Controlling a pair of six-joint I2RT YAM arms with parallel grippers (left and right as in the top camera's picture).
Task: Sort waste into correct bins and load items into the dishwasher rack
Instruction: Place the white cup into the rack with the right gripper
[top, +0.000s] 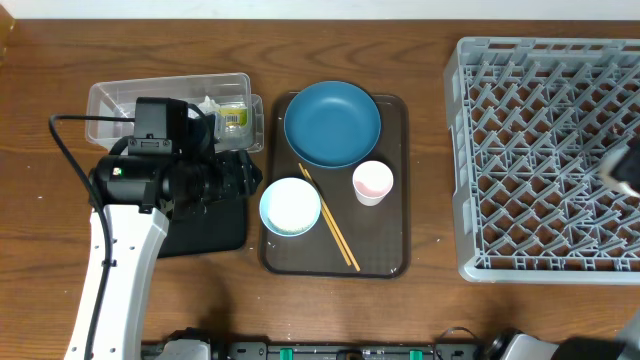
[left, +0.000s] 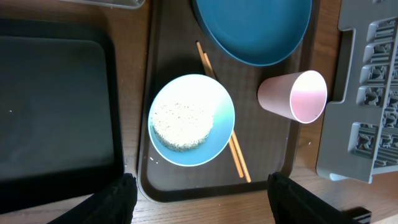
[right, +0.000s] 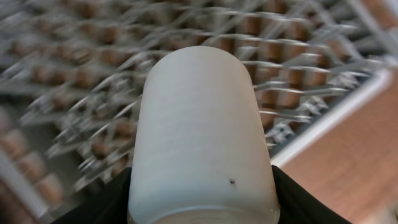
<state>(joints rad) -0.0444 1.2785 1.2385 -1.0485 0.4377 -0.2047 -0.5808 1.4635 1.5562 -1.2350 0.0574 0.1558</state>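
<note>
The grey dishwasher rack (top: 545, 165) is too far away for my left gripper to reach. So my left gripper should pick up the pink cup (top: 372, 184) and pass it to my right gripper.
My left gripper (top: 243, 174) is open and empty over the black tray's (top: 205, 230) right edge; its fingers (left: 202, 202) frame the brown tray's front rim. The light blue bowl (left: 219, 102) holds rice grains (left: 181, 124). Chopsticks (left: 237, 158) lie beside it, under the dark blue plate (left: 252, 28). The pink cup (left: 292, 96) stands to the right. My right gripper (right: 202, 196) is shut on the white cup (right: 199, 118), above the grey dishwasher rack (top: 545, 160). The clear tub (top: 120, 100) holds the yellow-green wrapper (top: 234, 118) and white tissue (top: 208, 105).
The plate (top: 332, 122), bowl (top: 290, 206), pink cup (top: 372, 182) and chopsticks (top: 330, 222) sit on a dark brown serving tray (top: 395, 255). The right gripper (top: 625, 168) shows only at the overhead view's right edge. The rack's corner (left: 367, 93) stands close to the serving tray.
</note>
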